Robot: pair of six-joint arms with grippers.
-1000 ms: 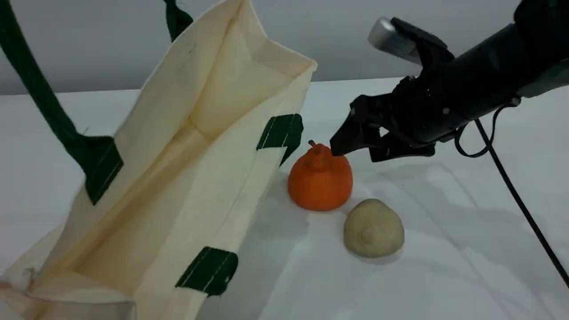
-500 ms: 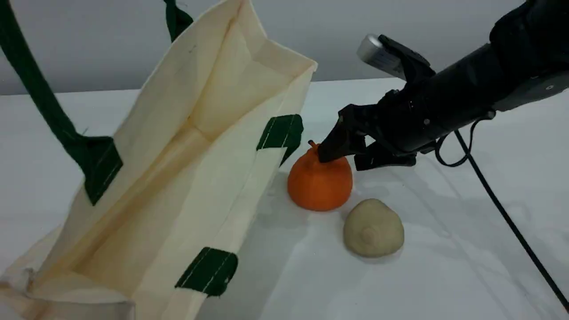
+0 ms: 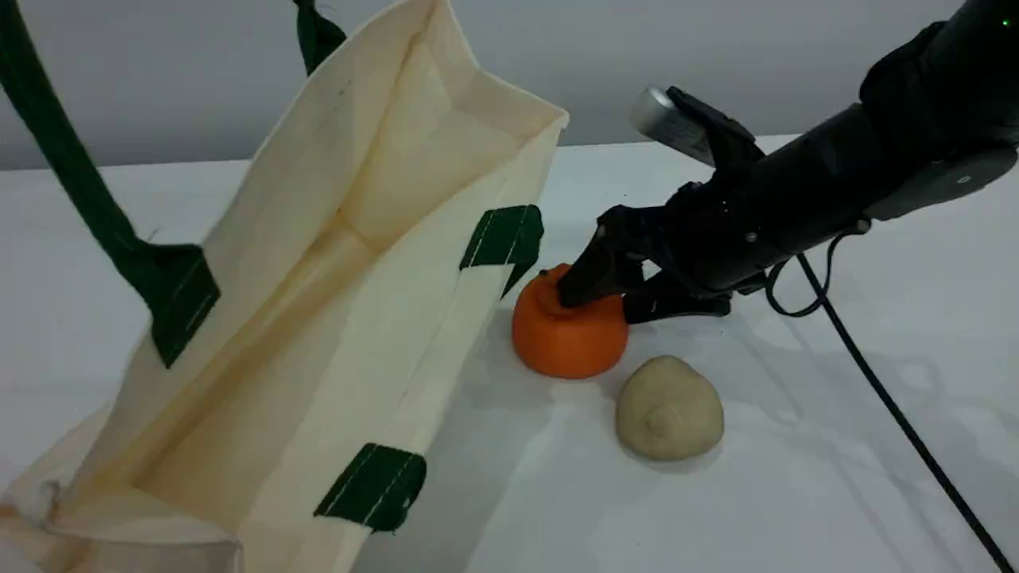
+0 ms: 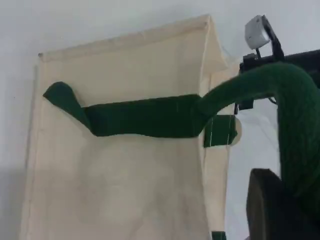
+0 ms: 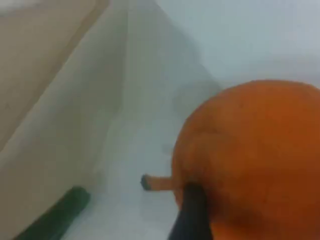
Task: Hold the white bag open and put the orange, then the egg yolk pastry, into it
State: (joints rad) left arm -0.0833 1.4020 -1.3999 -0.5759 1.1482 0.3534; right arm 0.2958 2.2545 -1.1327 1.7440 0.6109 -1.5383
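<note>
I expect the white bag's near side, which is leaning limply with its rim free, to sag outward and spread wider when I put the orange in.
The white bag lies open on the left, mouth toward the camera. Its dark green handle runs up out of the top left corner. In the left wrist view my left gripper is shut on that green handle, above the bag. The orange sits just right of the bag's rim. My right gripper is open and low over the orange, one finger pressing on its top and the other behind it. In the right wrist view the orange fills the right side, its stem beside my fingertip. The egg yolk pastry lies in front of the orange, to its right.
A black cable trails from the right arm across the white table toward the lower right corner. The bag's near wall and a green strap lie close to the left of the orange.
My right gripper has come down and to the left, from just right of the stem to pressing onto the orange's top. The orange has tipped slightly left. Bag and pastry have not moved.
</note>
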